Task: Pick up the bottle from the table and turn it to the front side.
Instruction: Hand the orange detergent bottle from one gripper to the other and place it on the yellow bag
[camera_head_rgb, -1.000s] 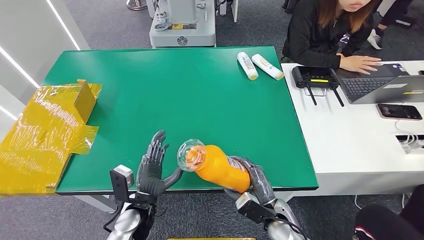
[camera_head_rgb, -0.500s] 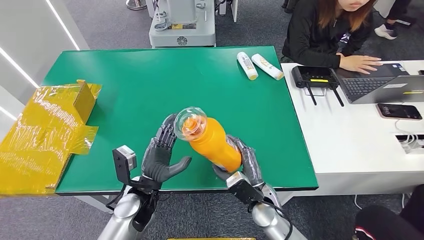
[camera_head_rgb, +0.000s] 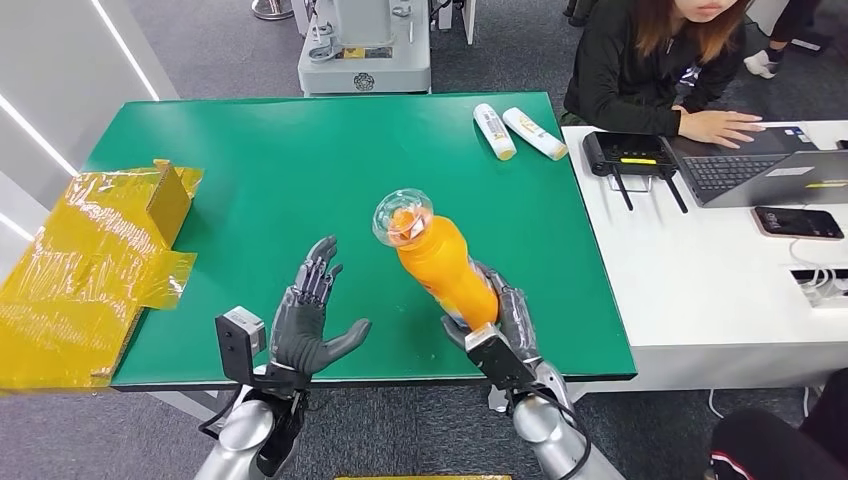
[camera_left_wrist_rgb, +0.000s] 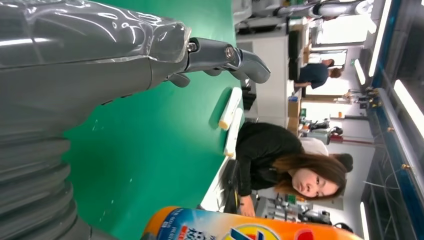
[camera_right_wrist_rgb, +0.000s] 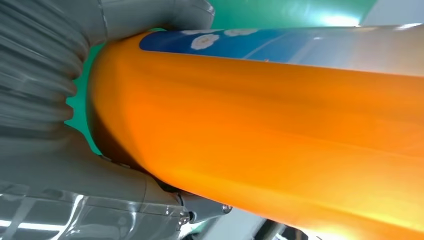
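I am seeing an orange shape through the clear domed cap, so I should expect a slanted pouring spout inside when I turn the orange bottle.
My right hand grips the lower body of an orange bottle with a clear domed cap, held above the green table near its front edge and tilted away to the left. In the right wrist view the orange bottle lies in the hand's grasp, its blue label edge showing. My left hand hovers to the bottle's left, fingers spread, holding nothing. In the left wrist view the left hand is empty, and the bottle's labelled side appears beyond it.
Two white tubes lie at the table's far right corner. Yellow wrapped packaging covers the left edge. A person sits at the white desk with a laptop, a router and a phone on the right.
The right hand has swung the bottle more upright and to the right, its cap now farther from me. The left hand has dropped back and away from the bottle.
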